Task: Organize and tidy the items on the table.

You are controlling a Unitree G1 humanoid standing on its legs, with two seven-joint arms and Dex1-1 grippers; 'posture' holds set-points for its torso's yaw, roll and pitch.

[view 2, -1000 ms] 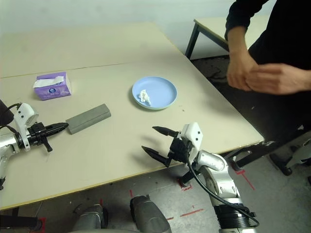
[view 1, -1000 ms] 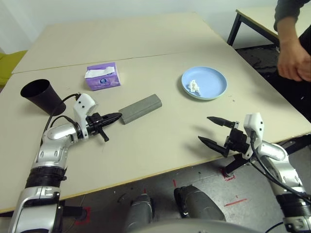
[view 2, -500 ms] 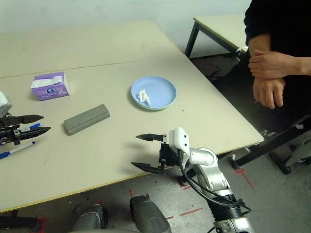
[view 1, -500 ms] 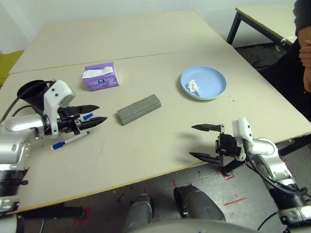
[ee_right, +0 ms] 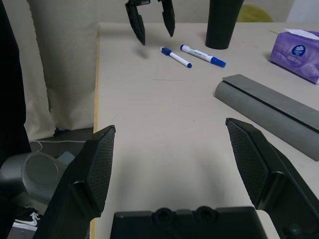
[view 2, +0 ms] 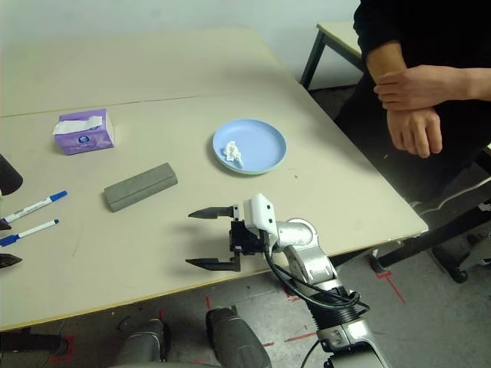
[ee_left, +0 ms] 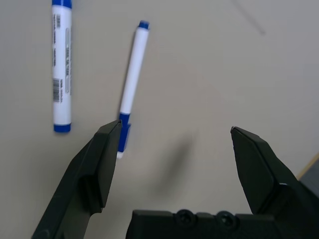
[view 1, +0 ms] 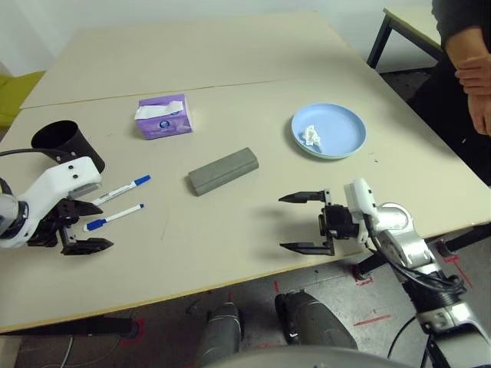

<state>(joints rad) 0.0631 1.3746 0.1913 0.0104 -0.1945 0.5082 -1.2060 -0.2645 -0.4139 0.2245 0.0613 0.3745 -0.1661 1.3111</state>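
Note:
The gap (view 1: 121, 202) next to the nearer pen has room for a finger, so my left gripper should move down until its fingers straddle the nearer pen's white body (view 1: 125, 214), then close.
Two white pens with blue caps (view 1: 121, 189) (view 1: 113, 217) lie side by side on the table (view 1: 230, 69), right of the black cup (view 1: 63, 142). My left gripper (view 1: 98, 227) hovers open just in front of the nearer pen (ee_left: 132, 82), holding nothing. The grey glasses case (view 1: 222, 171) lies at mid-table. The crumpled tissue (view 1: 310, 136) rests in the light blue plate (view 1: 345, 130). My right gripper (view 1: 285, 223) stands open and empty over the front edge, pointing left. The sunglasses and the green plate are out of view.
A purple tissue box (view 1: 163, 116) sits behind the case. A person with folded hands (view 2: 406, 100) stands to the right, beside a second table (view 1: 406, 19). Bare tabletop lies between the case and my right gripper.
My left gripper, shut near the case a second ago, has opened and drawn back to the front left, leaving both pens on the table. My right gripper has moved left.

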